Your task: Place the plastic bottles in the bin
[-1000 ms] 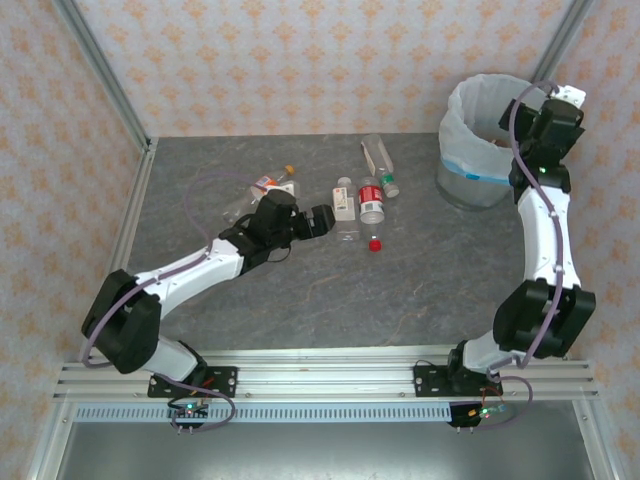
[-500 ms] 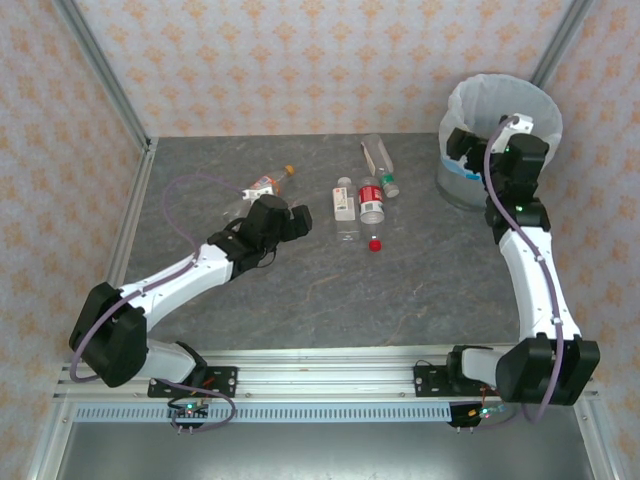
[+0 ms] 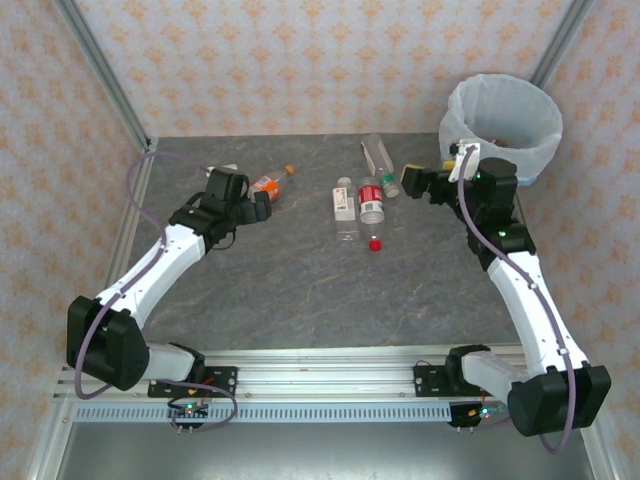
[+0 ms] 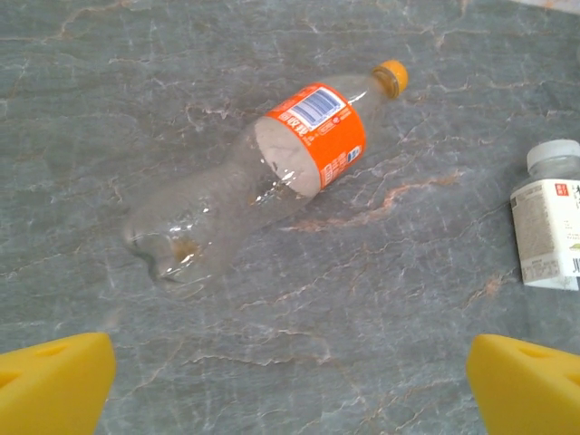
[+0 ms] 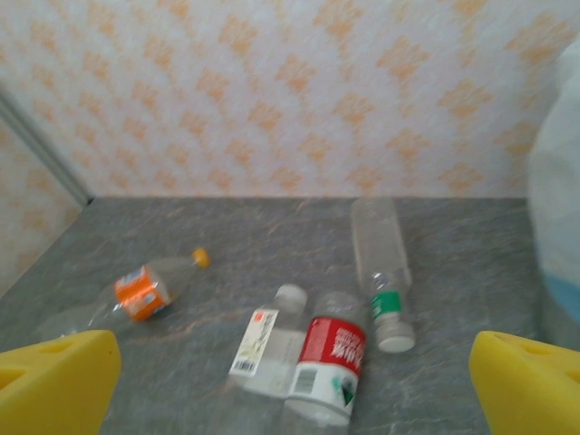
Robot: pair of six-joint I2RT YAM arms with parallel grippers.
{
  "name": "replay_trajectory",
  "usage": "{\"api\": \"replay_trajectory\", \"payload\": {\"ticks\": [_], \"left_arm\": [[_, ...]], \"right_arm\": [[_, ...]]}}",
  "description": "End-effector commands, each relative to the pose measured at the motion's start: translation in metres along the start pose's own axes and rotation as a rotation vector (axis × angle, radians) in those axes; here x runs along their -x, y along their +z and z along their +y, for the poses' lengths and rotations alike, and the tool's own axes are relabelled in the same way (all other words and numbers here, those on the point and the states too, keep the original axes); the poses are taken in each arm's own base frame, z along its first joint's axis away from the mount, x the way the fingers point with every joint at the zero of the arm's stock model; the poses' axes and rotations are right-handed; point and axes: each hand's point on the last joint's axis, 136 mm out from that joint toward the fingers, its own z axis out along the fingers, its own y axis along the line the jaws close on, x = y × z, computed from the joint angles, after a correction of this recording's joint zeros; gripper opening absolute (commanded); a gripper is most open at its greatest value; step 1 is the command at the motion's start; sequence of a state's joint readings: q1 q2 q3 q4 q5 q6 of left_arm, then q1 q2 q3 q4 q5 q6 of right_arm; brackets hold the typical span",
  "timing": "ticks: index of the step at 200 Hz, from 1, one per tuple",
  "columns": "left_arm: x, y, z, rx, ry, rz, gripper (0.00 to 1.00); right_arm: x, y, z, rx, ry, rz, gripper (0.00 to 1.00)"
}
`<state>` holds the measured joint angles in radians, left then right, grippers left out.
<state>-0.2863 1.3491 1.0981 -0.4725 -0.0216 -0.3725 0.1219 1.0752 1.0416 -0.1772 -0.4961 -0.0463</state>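
My left gripper should keep going down and close on the orange-label bottle's narrow middle (image 4: 239, 185), since the orange-label bottle (image 4: 313, 136) lies apart from the white-label bottle.
Several plastic bottles lie on the grey table. An orange-label bottle (image 3: 266, 183) (image 4: 272, 172) lies on its side just ahead of my left gripper (image 3: 257, 203) (image 4: 290, 390), which is open and empty. In the middle lie a white-label bottle (image 3: 345, 203) (image 5: 267, 343), a red-label bottle (image 3: 371, 204) (image 5: 332, 355) and a clear green-label bottle (image 3: 380, 165) (image 5: 381, 272). My right gripper (image 3: 416, 184) (image 5: 292, 390) hovers open and empty just right of them. The bin (image 3: 500, 120) (image 5: 560, 227), lined with a white bag, stands at the back right.
A red cap (image 3: 374, 243) sits on the neck of the red-label bottle. Patterned walls and metal frame posts close the table at the back and sides. The white-label bottle (image 4: 548, 227) also lies at the right edge of the left wrist view.
My left arm swung left, away from the middle bottles, to the orange-label bottle. My right arm came off the bin and moved left and down toward the middle bottles. Both grippers stayed open.
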Motion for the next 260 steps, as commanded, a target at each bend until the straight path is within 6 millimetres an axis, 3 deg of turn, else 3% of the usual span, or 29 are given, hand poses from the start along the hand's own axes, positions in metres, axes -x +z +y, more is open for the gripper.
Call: {"api": "replay_trajectory", "payload": {"ticks": [1, 32, 79, 108, 135, 180, 221, 244, 260], "left_arm": [[-0.008, -0.007, -0.002, -0.030, 0.110, 0.091, 1.00], [-0.010, 0.004, 0.013, 0.021, 0.169, 0.197, 1.00], [-0.007, 0.028, 0.033, 0.094, 0.198, 0.271, 1.00], [-0.006, 0.046, 0.037, 0.082, 0.221, 0.329, 1.00], [-0.006, 0.052, 0.027, -0.008, 0.346, 0.352, 1.00], [0.010, 0.060, 0.048, 0.078, 0.527, 0.324, 1.00], [-0.001, 0.090, 0.056, 0.093, 0.670, 0.428, 1.00], [0.002, 0.101, 0.050, 0.064, 0.688, 0.441, 0.99], [-0.006, 0.118, 0.048, 0.046, 0.687, 0.471, 0.99]], "right_arm": [[-0.015, 0.004, 0.019, 0.087, -0.013, 0.023, 0.99], [-0.031, 0.010, 0.022, 0.102, 0.012, 0.036, 0.99], [-0.038, 0.010, 0.016, 0.075, 0.015, 0.030, 0.99], [-0.039, 0.010, 0.015, 0.067, 0.009, 0.026, 0.99], [-0.039, 0.008, 0.014, 0.060, 0.007, 0.024, 0.99], [-0.043, 0.007, 0.009, 0.037, 0.000, 0.023, 0.99], [-0.042, 0.008, 0.009, 0.035, 0.014, 0.014, 0.99], [-0.041, 0.006, 0.008, 0.029, 0.020, 0.012, 0.99], [-0.040, 0.005, 0.008, 0.026, 0.024, 0.008, 0.99]]}}
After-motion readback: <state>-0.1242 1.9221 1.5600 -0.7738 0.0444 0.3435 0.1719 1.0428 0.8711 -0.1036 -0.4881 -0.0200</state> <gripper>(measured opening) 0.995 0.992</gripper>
